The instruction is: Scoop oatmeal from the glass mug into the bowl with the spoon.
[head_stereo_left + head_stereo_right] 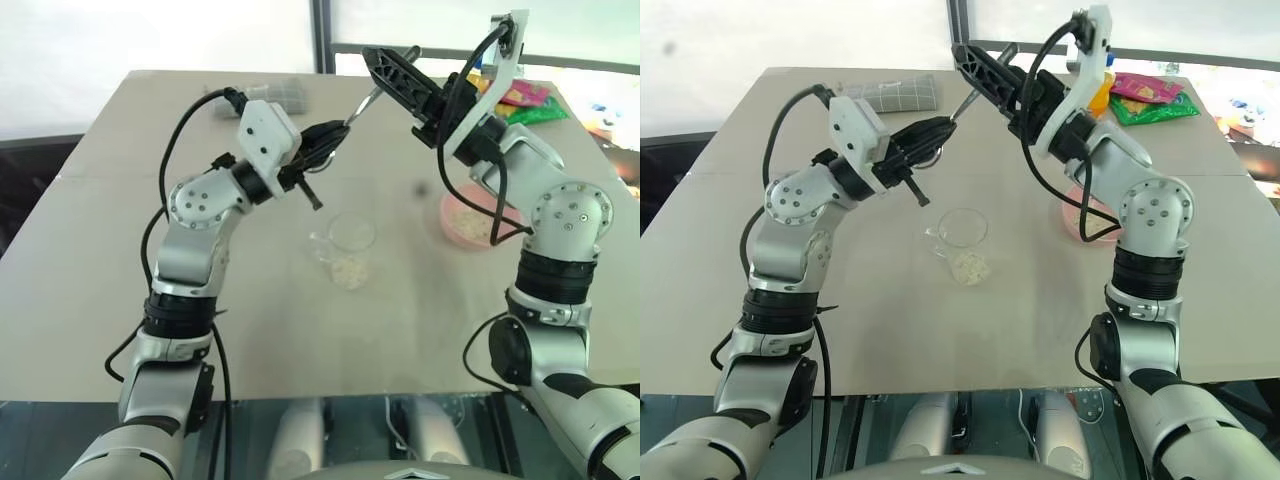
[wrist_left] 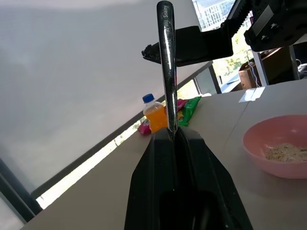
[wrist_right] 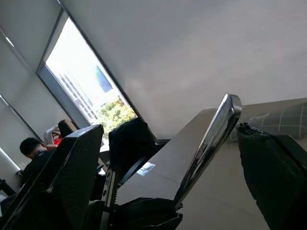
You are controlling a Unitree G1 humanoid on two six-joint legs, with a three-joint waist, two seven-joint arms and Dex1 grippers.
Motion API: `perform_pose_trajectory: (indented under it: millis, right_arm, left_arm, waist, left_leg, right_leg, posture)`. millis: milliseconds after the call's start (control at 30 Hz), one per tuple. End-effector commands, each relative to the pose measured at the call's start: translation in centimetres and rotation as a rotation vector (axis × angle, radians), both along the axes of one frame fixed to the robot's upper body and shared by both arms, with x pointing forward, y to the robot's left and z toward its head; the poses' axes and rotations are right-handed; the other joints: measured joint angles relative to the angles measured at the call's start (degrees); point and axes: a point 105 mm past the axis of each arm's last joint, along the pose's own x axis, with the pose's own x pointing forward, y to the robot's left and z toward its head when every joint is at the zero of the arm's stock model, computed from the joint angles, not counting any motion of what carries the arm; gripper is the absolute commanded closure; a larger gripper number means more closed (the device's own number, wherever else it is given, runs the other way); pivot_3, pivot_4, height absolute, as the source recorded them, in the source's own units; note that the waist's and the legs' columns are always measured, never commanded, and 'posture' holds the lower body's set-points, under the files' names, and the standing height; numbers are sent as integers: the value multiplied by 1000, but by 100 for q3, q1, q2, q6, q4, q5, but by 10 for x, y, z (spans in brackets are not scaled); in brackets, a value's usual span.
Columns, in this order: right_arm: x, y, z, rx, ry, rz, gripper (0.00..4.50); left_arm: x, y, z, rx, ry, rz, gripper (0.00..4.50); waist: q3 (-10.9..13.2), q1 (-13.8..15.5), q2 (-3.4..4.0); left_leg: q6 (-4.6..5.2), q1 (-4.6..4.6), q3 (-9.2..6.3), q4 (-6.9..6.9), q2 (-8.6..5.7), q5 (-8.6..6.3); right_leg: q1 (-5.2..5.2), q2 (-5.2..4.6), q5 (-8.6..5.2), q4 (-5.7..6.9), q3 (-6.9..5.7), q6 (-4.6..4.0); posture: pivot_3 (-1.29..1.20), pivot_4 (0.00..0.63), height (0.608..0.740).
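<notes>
My right gripper will bring the spoon free, with its head sticking out first, when I carry it, because the spoon [image 1: 366, 103] handle's end [image 1: 413, 53] points between that gripper's fingers.
My left gripper [image 1: 338, 130] is raised above the table [image 1: 120, 300] and is shut on the spoon [image 2: 166, 67]. The spoon's shiny handle sticks out past the fingertips and its head is hidden. My right gripper [image 1: 385, 65] is open, and the handle's end [image 3: 211, 143] lies between its two fingers without touching them. The glass mug [image 1: 351, 236] stands upright in the middle of the table below both grippers, with oatmeal [image 1: 348, 270] at its bottom. To its right the pink bowl [image 1: 462, 222] holds oatmeal [image 2: 287, 152] and is partly covered by my right arm.
An orange drink bottle [image 2: 154, 115] and green and pink snack packets [image 1: 528, 104] lie at the table's far right. A grey checked cloth [image 1: 890, 92] lies at the far edge. A person [image 3: 29, 148] sits in the background by the window.
</notes>
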Motion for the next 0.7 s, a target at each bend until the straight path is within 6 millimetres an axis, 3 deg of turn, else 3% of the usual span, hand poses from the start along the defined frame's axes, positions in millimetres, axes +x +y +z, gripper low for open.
perform_pose_trajectory:
  millis: [33,200,333,533,567,700]
  right_arm:
    - [-12,-1,12,5,-69,30,0]
    - [-13,1,6,-26,-75,49,0]
    - [-15,4,-1,-70,-75,62,1241]
    - [-15,-1,-3,-80,-74,45,4240]
    - [-14,-2,-3,-82,-74,43,4418]
    - [-14,-6,-7,-97,-71,38,4418]
  left_arm:
    - [-6,-3,3,11,-37,-24,4439]
    - [-7,-7,-6,39,-18,-50,4439]
    - [-7,-8,-7,42,-17,-60,4500]
    - [-8,-5,-13,58,-4,-60,4500]
    - [-7,-3,-13,57,2,-52,4500]
    - [-6,3,-17,59,40,-32,4500]
  waist:
    - [0,-6,1]
    - [1,-6,2]
    - [2,-6,3]
    - [3,-8,5]
    - [3,-2,5]
    - [4,-7,6]
  left_leg:
    - [0,0,-1,0,0,0]
    - [1,-1,-1,0,1,0]
    - [1,-1,-1,0,1,0]
    - [1,-1,-1,0,1,0]
    - [1,-1,-1,0,1,0]
    - [1,-1,0,0,1,0]
  right_leg:
    - [0,0,0,0,0,0]
    - [-1,2,0,1,0,0]
    - [-1,2,0,1,0,0]
    - [-2,2,0,1,0,0]
    - [-2,2,0,1,0,0]
    - [-2,2,0,1,1,0]
  posture:
    - [0,150,718]
    - [0,150,718]
    - [0,150,718]
    - [0,150,718]
    - [0,150,718]
    - [0,150,718]
